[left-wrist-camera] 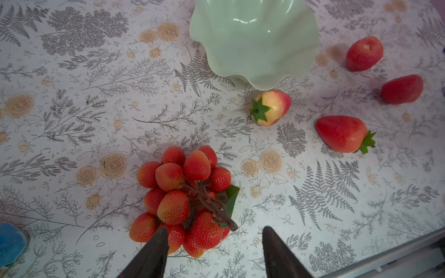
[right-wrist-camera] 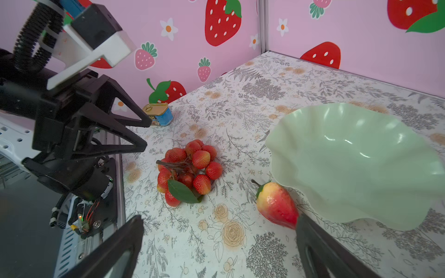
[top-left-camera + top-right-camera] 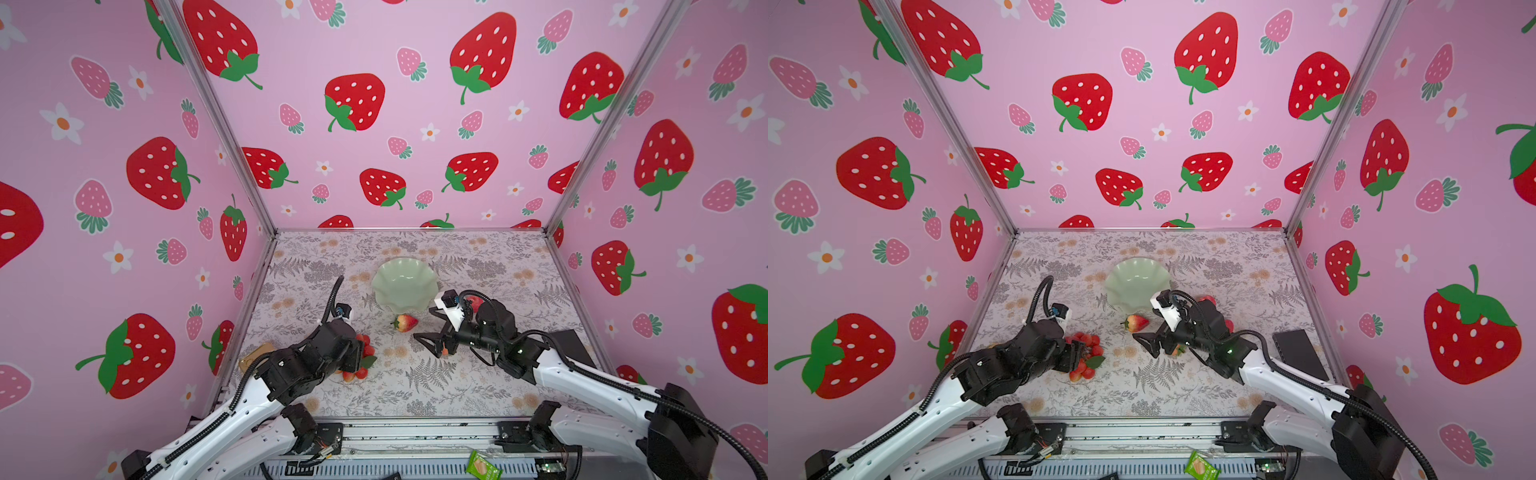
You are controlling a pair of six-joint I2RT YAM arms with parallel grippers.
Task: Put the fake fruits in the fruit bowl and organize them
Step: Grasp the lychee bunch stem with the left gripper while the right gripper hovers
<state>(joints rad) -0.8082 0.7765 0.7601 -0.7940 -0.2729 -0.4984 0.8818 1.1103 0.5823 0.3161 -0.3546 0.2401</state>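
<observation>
The robot's right gripper crowds the bowl's front rim, so it should pull back while the left gripper brings the cluster by its stem into the bowl.
The empty mint-green fruit bowl stands mid-table. The cluster of red balls with a green leaf lies left of centre. My left gripper hangs over its near end with jaws apart; one finger overlaps the balls, the other stands clear of the stem. A pale-and-red strawberry lies by the bowl's front rim. My right gripper is wide open beside it, holding nothing. A second strawberry and two apples lie further right.
A gold-lidded tin with a blue label sits near the left wall. A black box leans at the right edge. A green packet lies on the front rail. Pink walls close in three sides.
</observation>
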